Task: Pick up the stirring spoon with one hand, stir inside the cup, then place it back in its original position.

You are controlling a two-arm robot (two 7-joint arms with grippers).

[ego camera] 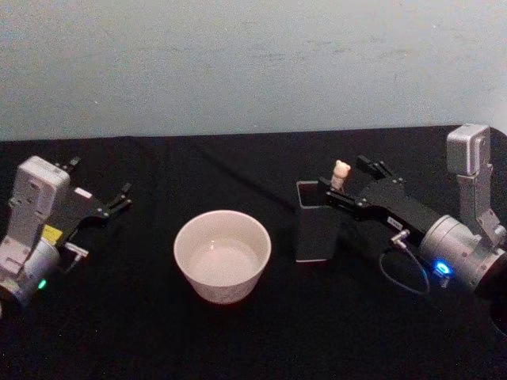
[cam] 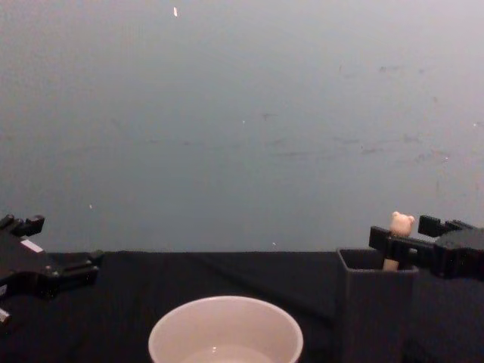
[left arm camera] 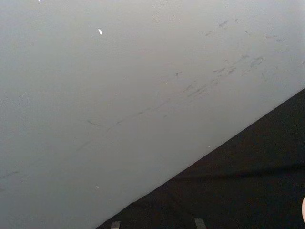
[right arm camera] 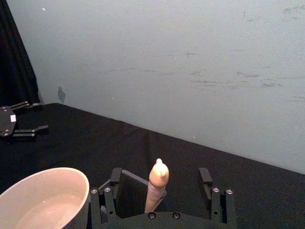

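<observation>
I expect the stirring spoon to slide free and leave the holder standing when I lift, because an open gap point(cam: 364, 261) shows beside the slim handle point(cam: 390, 265) inside the holder.
The stirring spoon point(ego camera: 341, 172) stands upright in the dark grey square holder point(ego camera: 315, 231), its original position. Its cream handle and bear head point(cam: 401, 222) stick out above the holder's rim point(cam: 376, 269). My right gripper point(ego camera: 345, 185) is at the top of the holder and open. Its fingers point(right arm camera: 206, 177) straddle the spoon handle point(right arm camera: 157, 185) with a gap on each side. The cream-white bowl point(ego camera: 223, 255) sits left of the holder, with a little liquid at its bottom point(right arm camera: 45, 210). My left gripper point(ego camera: 119, 199) rests open at the table's left side.
A black cloth point(ego camera: 238, 166) covers the table, and a pale grey wall point(cam: 242, 113) stands close behind it. A cable point(ego camera: 396, 273) loops from the right wrist near the holder. Open cloth lies between the bowl and my left gripper point(cam: 72, 272).
</observation>
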